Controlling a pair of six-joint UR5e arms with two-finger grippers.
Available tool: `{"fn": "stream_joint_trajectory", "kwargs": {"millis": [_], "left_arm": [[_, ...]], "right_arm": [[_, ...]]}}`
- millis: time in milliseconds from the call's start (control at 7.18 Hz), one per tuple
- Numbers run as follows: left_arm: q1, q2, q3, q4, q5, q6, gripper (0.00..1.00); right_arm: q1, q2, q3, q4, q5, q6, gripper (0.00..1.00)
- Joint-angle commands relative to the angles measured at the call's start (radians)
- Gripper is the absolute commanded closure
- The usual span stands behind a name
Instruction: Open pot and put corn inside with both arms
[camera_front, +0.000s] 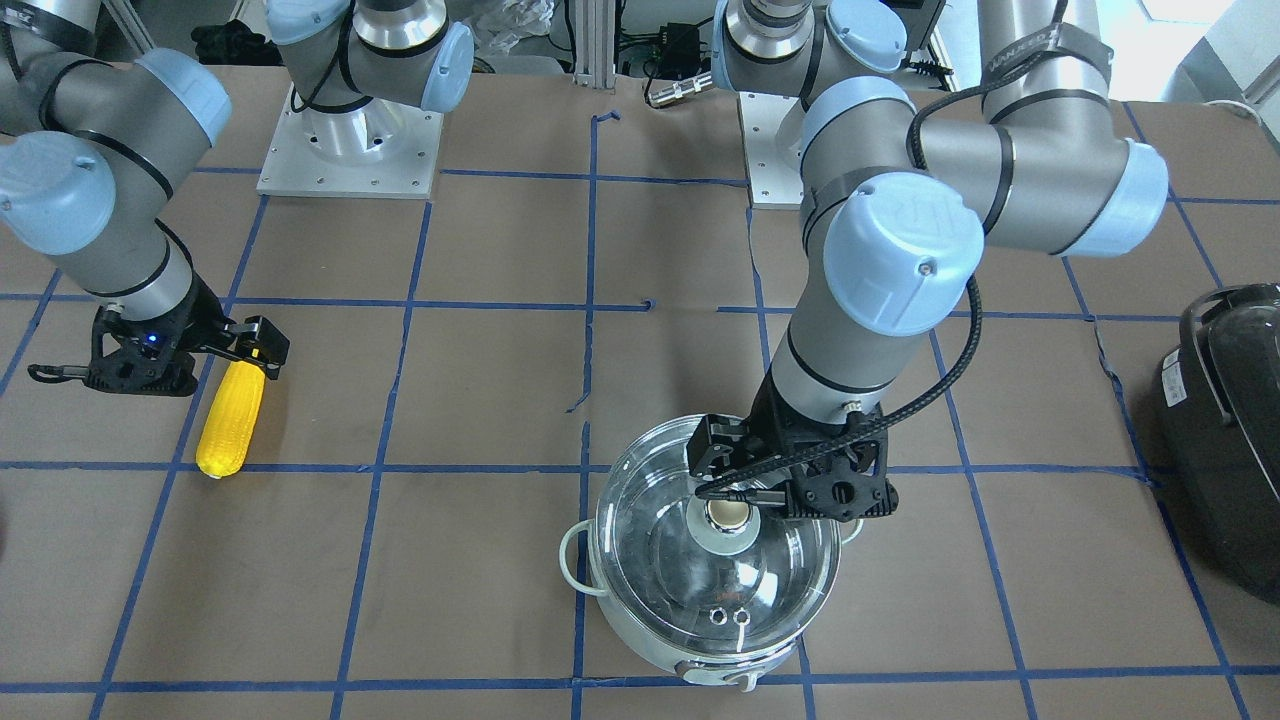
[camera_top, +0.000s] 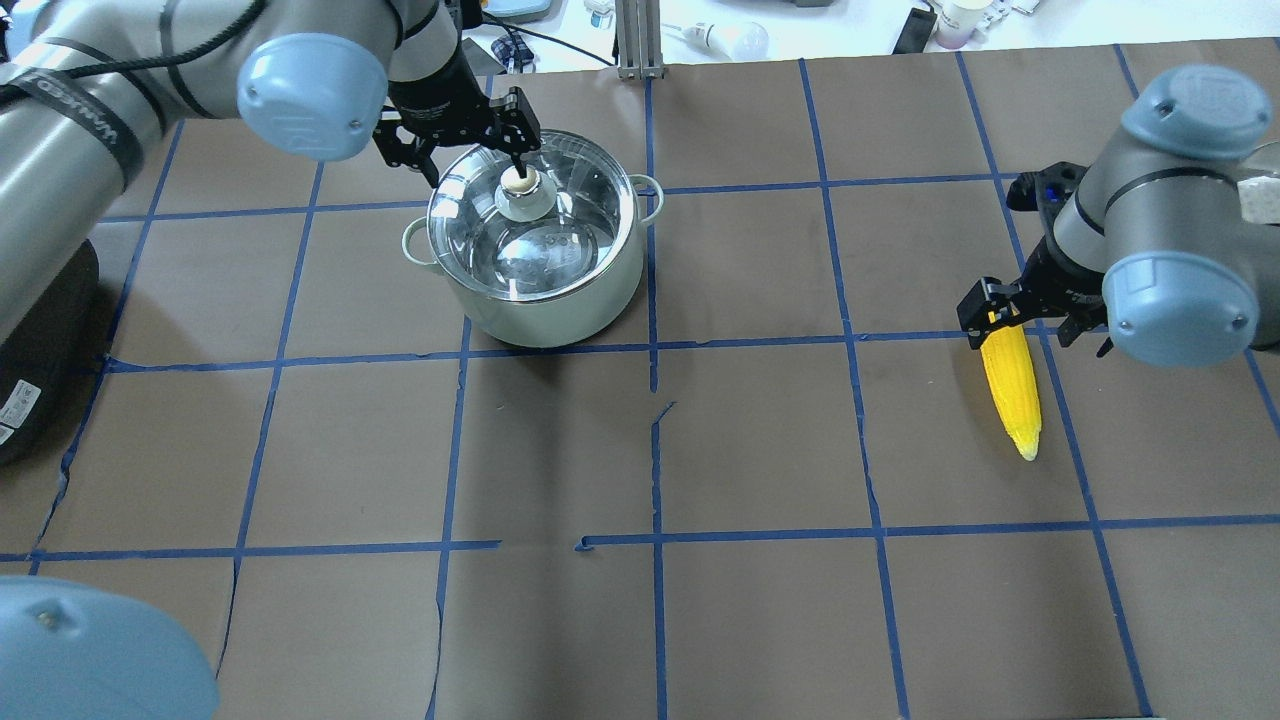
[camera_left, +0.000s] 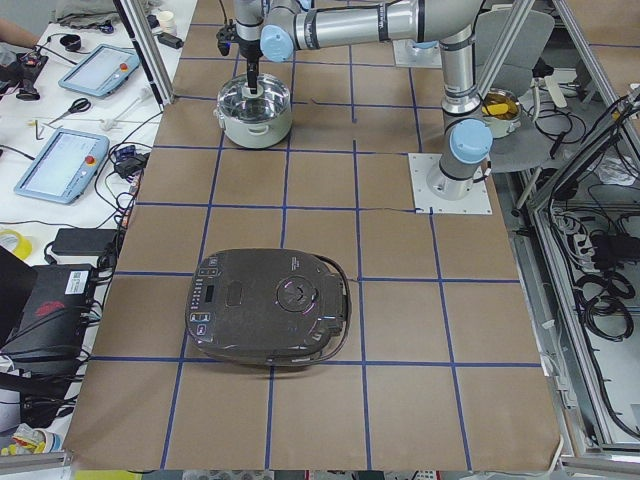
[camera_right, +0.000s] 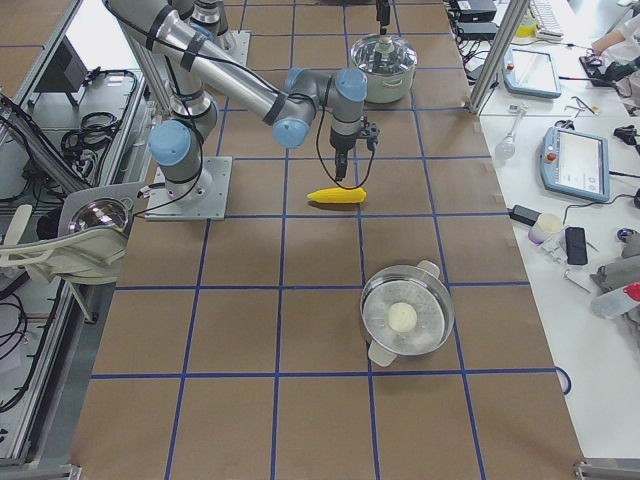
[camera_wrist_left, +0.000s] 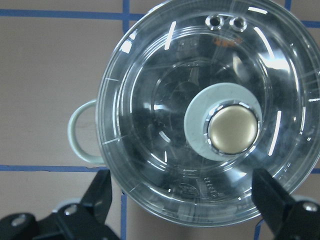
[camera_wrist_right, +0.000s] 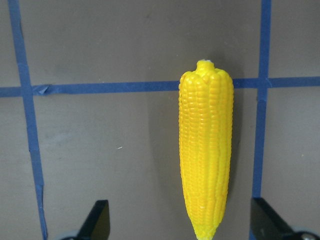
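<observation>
The yellow corn (camera_front: 230, 420) is shorter than the width of the glass lid (camera_front: 674, 558), so all of the corn should fit inside the pot when the robot lowers it.
The mint-white pot (camera_top: 560, 300) stands closed under its glass lid (camera_front: 730, 570) with a brass knob (camera_wrist_left: 232, 129). My left gripper (camera_top: 475, 165) hovers open just above the lid. Its fingers (camera_wrist_left: 100, 195) are spread wide, with the knob off-centre toward one of them and nothing touched. The yellow corn (camera_top: 1012, 385) lies flat on the brown table. My right gripper (camera_top: 1035, 320) is open over the corn's middle. In the right wrist view the corn (camera_wrist_right: 206, 150) lies within the fingers' span, a little toward one finger (camera_wrist_right: 270, 220), ungripped.
A large black appliance (camera_front: 1230, 440) sits at the table's end on my left side, also in the exterior left view (camera_left: 270, 305). A second steel pot (camera_right: 368, 300) holding a white ball stands near the table's right end. Blue tape lines grid the table.
</observation>
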Motion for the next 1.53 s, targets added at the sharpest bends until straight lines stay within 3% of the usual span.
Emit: {"fn": "stream_joint_trajectory", "kwargs": {"millis": [0, 278, 557, 696, 835, 975, 1253, 1392], "left_arm": [[-0.012, -0.056, 0.002, 0.057, 0.0, -0.004, 0.0], [-0.015, -0.057, 0.002, 0.063, -0.001, 0.001, 0.03], [-0.028, -0.054, 0.002, 0.06, -0.001, -0.004, 0.39], [-0.03, -0.054, 0.002, 0.06, -0.001, -0.01, 0.57], [-0.03, -0.05, 0.005, 0.06, -0.001, -0.01, 0.85], [-0.03, -0.045, 0.006, 0.062, -0.001, -0.01, 0.98], [-0.03, -0.045, 0.082, 0.048, 0.0, -0.01, 1.0], [-0.03, -0.038, 0.125, -0.008, 0.0, -0.002, 1.0]], "right_arm": [[-0.061, 0.066, 0.028, -0.03, 0.0, -0.048, 0.0], [-0.063, 0.102, 0.03, -0.033, 0.008, -0.05, 0.0], [-0.063, 0.165, 0.026, -0.105, 0.0, -0.053, 0.0], [-0.063, 0.169, 0.026, -0.125, 0.003, -0.05, 0.33], [-0.063, 0.169, 0.022, -0.125, 0.0, -0.053, 0.97], [-0.063, 0.164, 0.017, -0.125, 0.002, -0.05, 1.0], [-0.05, 0.15, -0.066, -0.092, -0.018, -0.039, 1.0], [-0.015, 0.134, -0.145, -0.009, -0.023, 0.037, 1.0]]}}
